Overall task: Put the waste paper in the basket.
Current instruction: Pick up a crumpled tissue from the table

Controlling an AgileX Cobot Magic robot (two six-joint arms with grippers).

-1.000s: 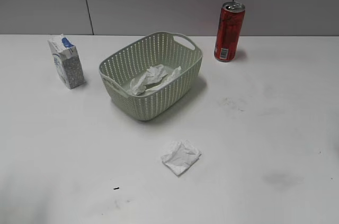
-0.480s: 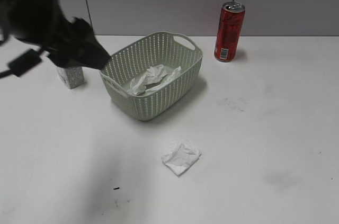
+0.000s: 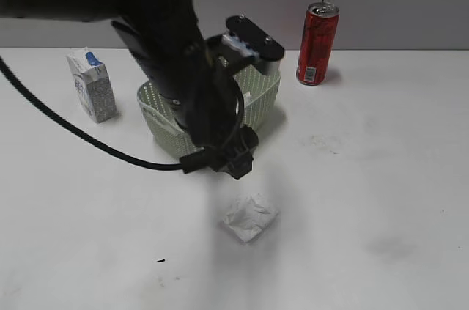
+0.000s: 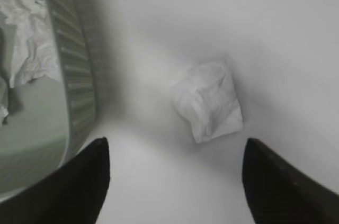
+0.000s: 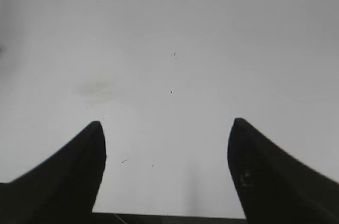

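My gripper will lift the crumpled white waste paper wad [image 3: 250,217], and the wad will bunch up and flare in soft folds, because loose creases and the paper's thin spread corners [image 3: 246,236] show.
One crumpled white waste paper wad [image 3: 250,216] lies on the white table in front of the basket; it also shows in the left wrist view [image 4: 209,99]. The pale green basket [image 3: 264,97] stands behind it, mostly hidden by my left arm; the left wrist view shows its wall [image 4: 74,81] with more waste paper [image 4: 24,38] inside. My left gripper [image 3: 220,163] hangs open and empty above the table between the basket and the loose wad [image 4: 175,150]. My right gripper [image 5: 165,128] is open and empty over bare table, out of the exterior view.
A red drink can [image 3: 316,44] stands at the back right. A grey-white box with a blue top [image 3: 91,84] stands at the back left. A black cable [image 3: 88,141] trails from the left arm across the table.
My left arm has swung in from the left, across the basket, and now hangs over the table just behind the loose wad. The wad and basket have not moved.
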